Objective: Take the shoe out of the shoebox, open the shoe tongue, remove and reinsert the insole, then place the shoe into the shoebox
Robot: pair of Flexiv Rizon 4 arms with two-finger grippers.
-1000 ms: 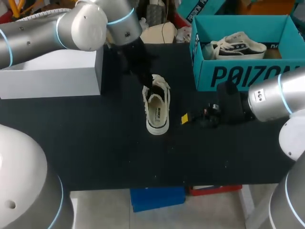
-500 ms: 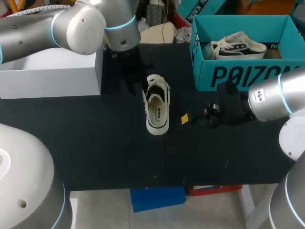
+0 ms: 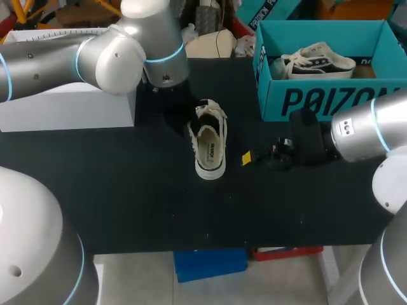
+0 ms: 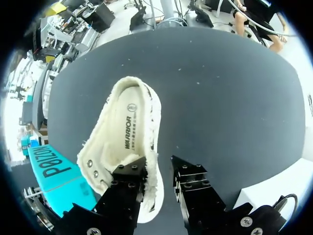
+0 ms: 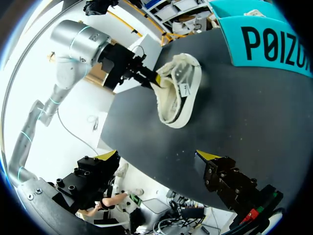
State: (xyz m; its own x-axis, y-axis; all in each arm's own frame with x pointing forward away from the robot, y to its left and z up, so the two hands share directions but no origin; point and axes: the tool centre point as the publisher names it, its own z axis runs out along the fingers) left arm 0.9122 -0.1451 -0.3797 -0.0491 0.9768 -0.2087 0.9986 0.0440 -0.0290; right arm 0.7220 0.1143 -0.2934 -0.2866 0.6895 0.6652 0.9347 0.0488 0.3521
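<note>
My gripper will lift the shoe by the edge of its collar, and the insole [image 3: 210, 149] will stay in place, because it lies flat and snug against the shoe's heel [image 3: 209, 166].
A white canvas shoe [image 3: 210, 145] lies on the black table [image 3: 127, 190], its opening up and its insole [image 4: 128, 132] showing. My left gripper [image 3: 191, 119] is at the shoe's front left edge. In the left wrist view it [image 4: 159, 171] is open and straddles the shoe's side wall [image 4: 155, 188]: one finger inside the shoe, the other just outside and apart from it. My right gripper [image 3: 254, 157] rests to the right of the shoe, wide open [image 5: 157, 155] with nothing between its fingers. The teal shoebox [image 3: 318, 95] stands at the back right.
A second shoe [image 3: 318, 62] lies inside the shoebox. A grey-white box [image 3: 70, 101] stands at the back left beside my left arm. The shoebox also shows past the shoe [image 4: 51, 169] and ahead of the right gripper [image 5: 274, 44].
My left gripper let go of the shoe's tongue, opened and moved down. It now stands over the shoe's left side wall. The right arm has not moved.
</note>
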